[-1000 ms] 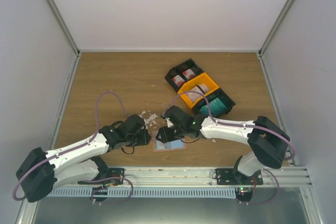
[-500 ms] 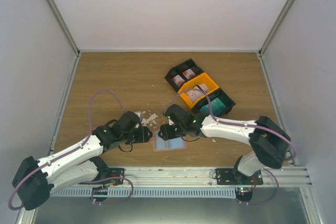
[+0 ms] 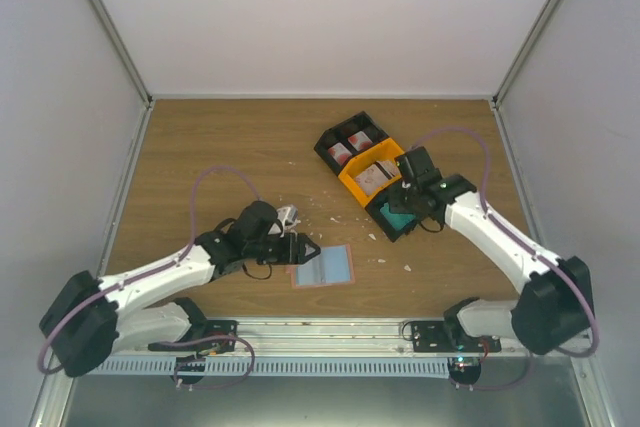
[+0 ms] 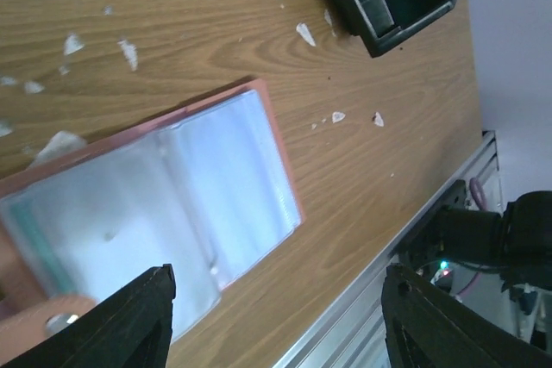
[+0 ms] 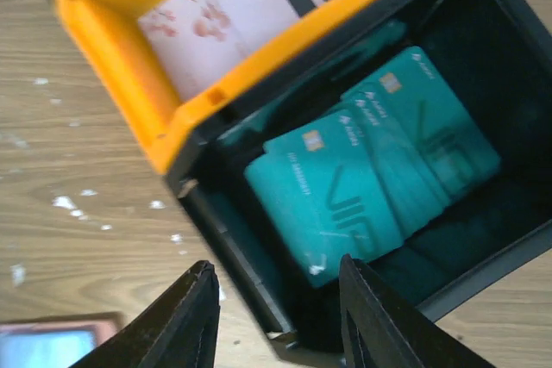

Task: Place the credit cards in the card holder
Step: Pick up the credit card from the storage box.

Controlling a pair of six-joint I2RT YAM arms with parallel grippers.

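Note:
My left gripper needs to hold the bin's side (image 3: 379, 223) while my right gripper reaches in, because the teal credit cards (image 3: 398, 218) are lying flat inside the unheld black bin.
The card holder (image 3: 325, 265) lies open on the table, salmon-pink rim with clear sleeves; it takes up the lower left of the left wrist view (image 4: 164, 204), and a teal edge shows in its left sleeve. My left gripper (image 3: 303, 248) is open and empty at the holder's left edge, one finger (image 4: 129, 321) over its corner. Teal credit cards (image 5: 371, 170) lie stacked in a black bin (image 3: 418, 187). My right gripper (image 3: 403, 211) is open and empty, hovering just above that bin's near wall; its fingers (image 5: 185, 321) straddle the wall. White cards with red markings (image 5: 224, 15) lie in the orange bin (image 3: 352, 184).
A second black bin (image 3: 330, 139) with white and red cards stands behind the orange one. White crumbs (image 3: 285, 217) are scattered on the wood near the holder. The metal rail (image 3: 330, 332) runs along the near table edge. White walls enclose the sides and back.
My right gripper has left the card holder and moved right and back over the teal-card bin. My left gripper has shifted right to the holder's left edge. The holder now lies uncovered.

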